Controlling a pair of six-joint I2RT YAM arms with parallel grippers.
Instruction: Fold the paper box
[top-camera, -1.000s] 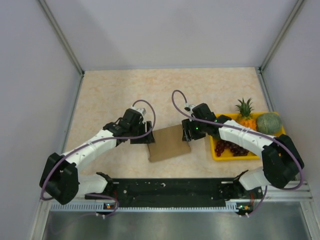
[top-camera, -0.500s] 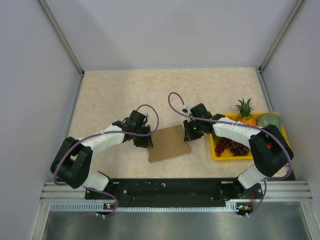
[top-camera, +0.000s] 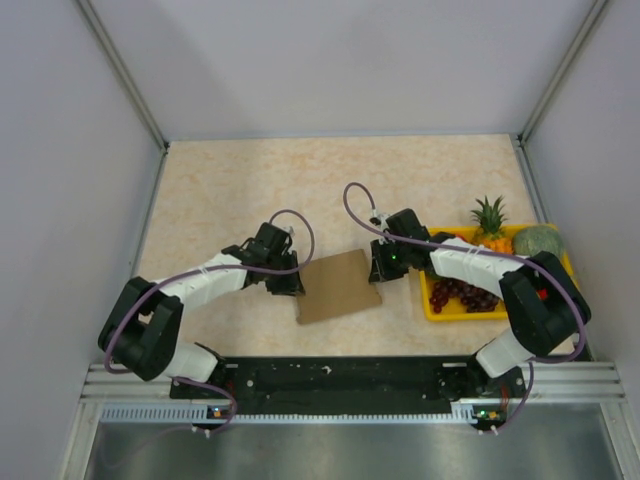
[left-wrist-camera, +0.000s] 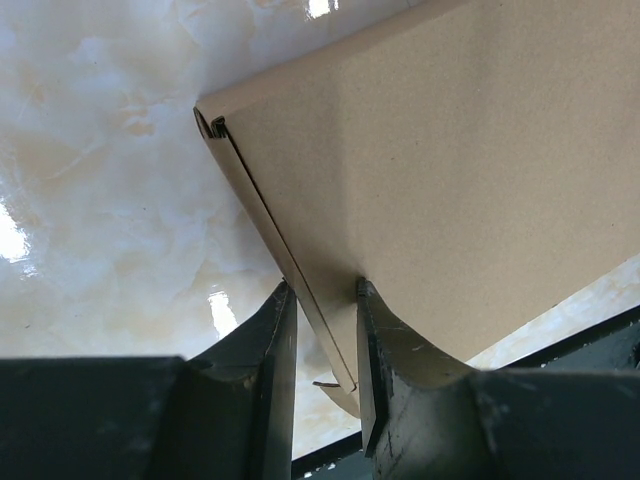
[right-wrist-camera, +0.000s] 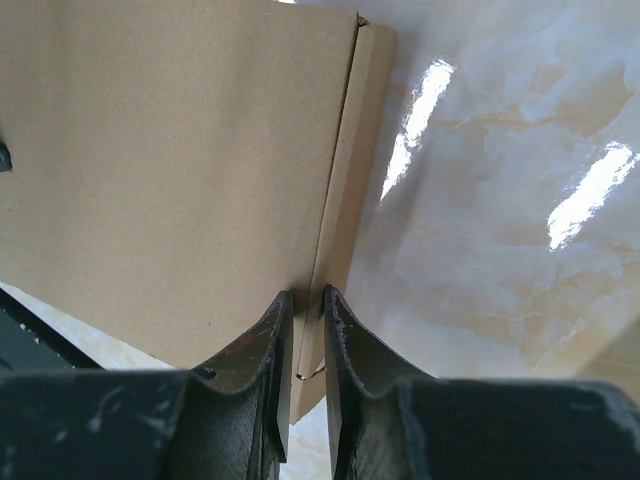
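Observation:
The curved flap (left-wrist-camera: 340, 398) pokes out beyond the box's folded edge. Both grippers should open, with my right gripper going to the box's near edge (top-camera: 341, 314) and my left gripper to the curved flap.
The paper box (top-camera: 338, 287) is a shallow, folded-up box of brown cardboard lying on the marble table between my two arms. My left gripper (top-camera: 291, 282) is at its left edge. In the left wrist view the box's folded edge (left-wrist-camera: 450, 180) runs slantwise between the jaws of the left gripper (left-wrist-camera: 322, 290), and both fingertips touch it. My right gripper (top-camera: 378, 268) is at the right edge. In the right wrist view the right gripper (right-wrist-camera: 307, 295) has its narrow jaws pinching the edge strip of the box (right-wrist-camera: 170, 170).
A yellow tray (top-camera: 427, 300) stands just right of the right gripper, holding a pineapple (top-camera: 489, 222), a green melon (top-camera: 538, 245) and dark grapes (top-camera: 462, 295). The black base rail (top-camera: 340, 380) runs close below the box. Grey walls enclose the table on three sides.
Both grippers have closed from wide open down onto the box's left and right edges. The left arm has drawn in lower and closer to the box. The box has not shifted.

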